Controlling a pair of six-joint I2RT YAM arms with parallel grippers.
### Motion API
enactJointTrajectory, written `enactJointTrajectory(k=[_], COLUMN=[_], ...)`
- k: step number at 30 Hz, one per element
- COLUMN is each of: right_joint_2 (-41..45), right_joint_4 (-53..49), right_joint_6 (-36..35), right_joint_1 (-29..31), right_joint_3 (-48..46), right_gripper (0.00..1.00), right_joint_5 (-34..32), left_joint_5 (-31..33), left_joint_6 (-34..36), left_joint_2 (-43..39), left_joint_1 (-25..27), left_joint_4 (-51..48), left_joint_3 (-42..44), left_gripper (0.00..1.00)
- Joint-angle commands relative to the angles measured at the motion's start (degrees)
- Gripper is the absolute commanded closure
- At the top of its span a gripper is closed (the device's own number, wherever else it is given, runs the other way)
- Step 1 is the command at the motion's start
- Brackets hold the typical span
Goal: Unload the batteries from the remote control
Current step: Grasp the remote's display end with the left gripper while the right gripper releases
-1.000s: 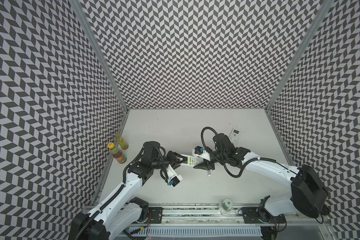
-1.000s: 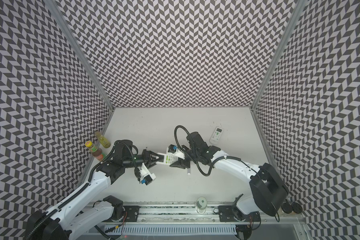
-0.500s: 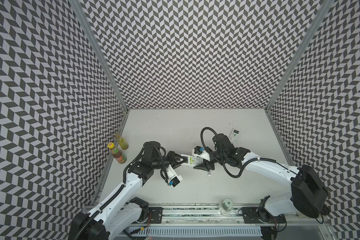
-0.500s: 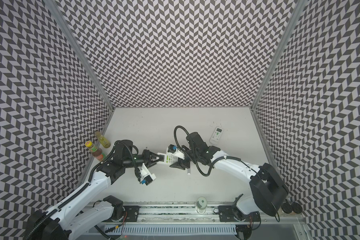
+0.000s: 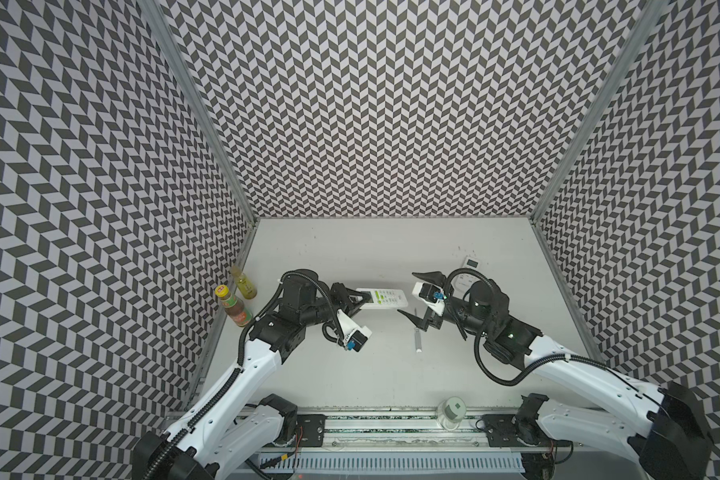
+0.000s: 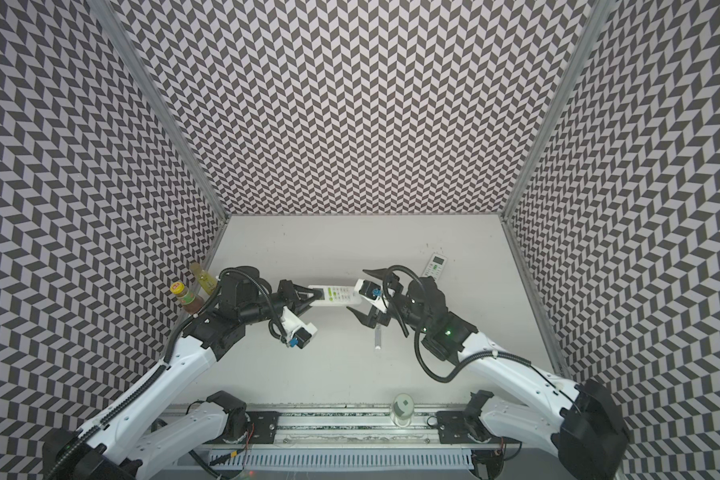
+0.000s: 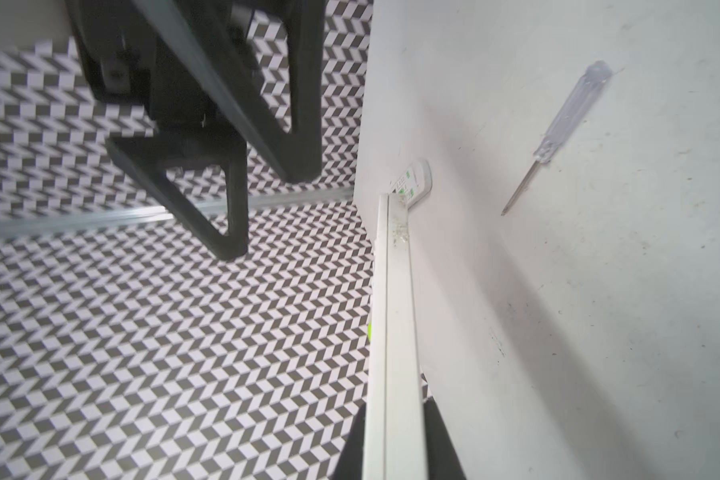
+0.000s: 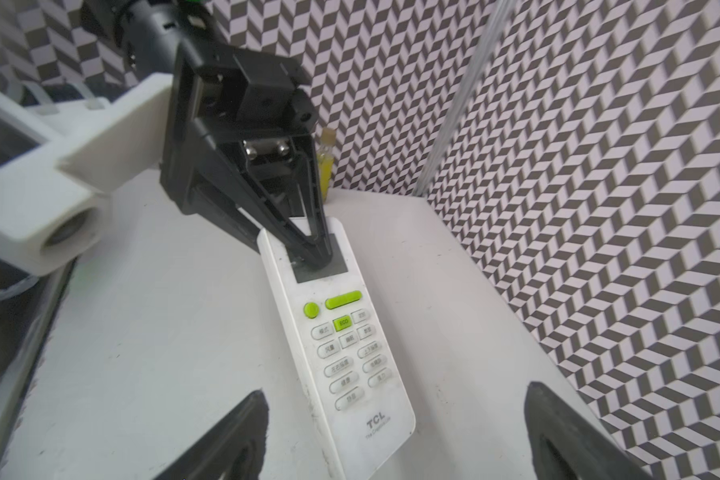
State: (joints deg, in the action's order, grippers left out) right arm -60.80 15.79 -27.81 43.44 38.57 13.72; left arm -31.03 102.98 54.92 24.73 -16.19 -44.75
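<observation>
Next, my left gripper turns the remote control over, because the remote control's buttons (image 5: 385, 297) face up. It should do this before my right gripper opens the remote control's back at its lower end (image 5: 401, 299).
A white remote control (image 5: 385, 298) (image 6: 335, 295) with green buttons hangs above the table, button side up. My left gripper (image 5: 360, 301) (image 6: 312, 296) is shut on its display end; the right wrist view shows those black fingers (image 8: 308, 245) clamping across the grey screen. From the left wrist view the remote (image 7: 393, 332) is seen edge-on between the jaws. My right gripper (image 5: 416, 301) (image 6: 364, 293) (image 8: 391, 440) stands wide open around the remote's lower end (image 8: 366, 415), its fingers well clear on both sides. The batteries are hidden.
A second, smaller remote (image 5: 470, 262) (image 6: 435, 265) lies at the back right. Below the right gripper a clear-handled screwdriver (image 5: 417, 340) (image 7: 558, 124) rests on the table. Two bottles (image 5: 233, 305) stand by the left wall. There is a small jar (image 5: 451, 411) at the front edge.
My right gripper has opened wide, let go of the remote and drawn back slightly. The left gripper has closed on the remote's other end and now holds it alone.
</observation>
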Motion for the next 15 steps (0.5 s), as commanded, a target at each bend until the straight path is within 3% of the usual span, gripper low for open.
enactJointTrajectory(k=[1,10,15], right_joint_2=[2.29,6.54,5.43], right_joint_4=[11.32,22.55,19.98], right_joint_6=[2.49,7.39,11.86], right_joint_1=[0.24,-0.11,-0.11], right_joint_3=[-2.25,-6.80,-4.86], right_gripper=[0.00,0.00,0.01], right_joint_5=[-8.41,-24.18,-29.90], left_joint_5=[6.03,11.03,10.76], left_joint_6=[-16.32,-50.07,-67.34], left_joint_2=[1.61,15.23,18.91], left_joint_1=[1.19,1.55,1.55], left_joint_4=[-2.89,-23.01,-26.49], left_joint_3=[-5.61,-28.07,-31.71], left_gripper=[1.00,1.00,1.00])
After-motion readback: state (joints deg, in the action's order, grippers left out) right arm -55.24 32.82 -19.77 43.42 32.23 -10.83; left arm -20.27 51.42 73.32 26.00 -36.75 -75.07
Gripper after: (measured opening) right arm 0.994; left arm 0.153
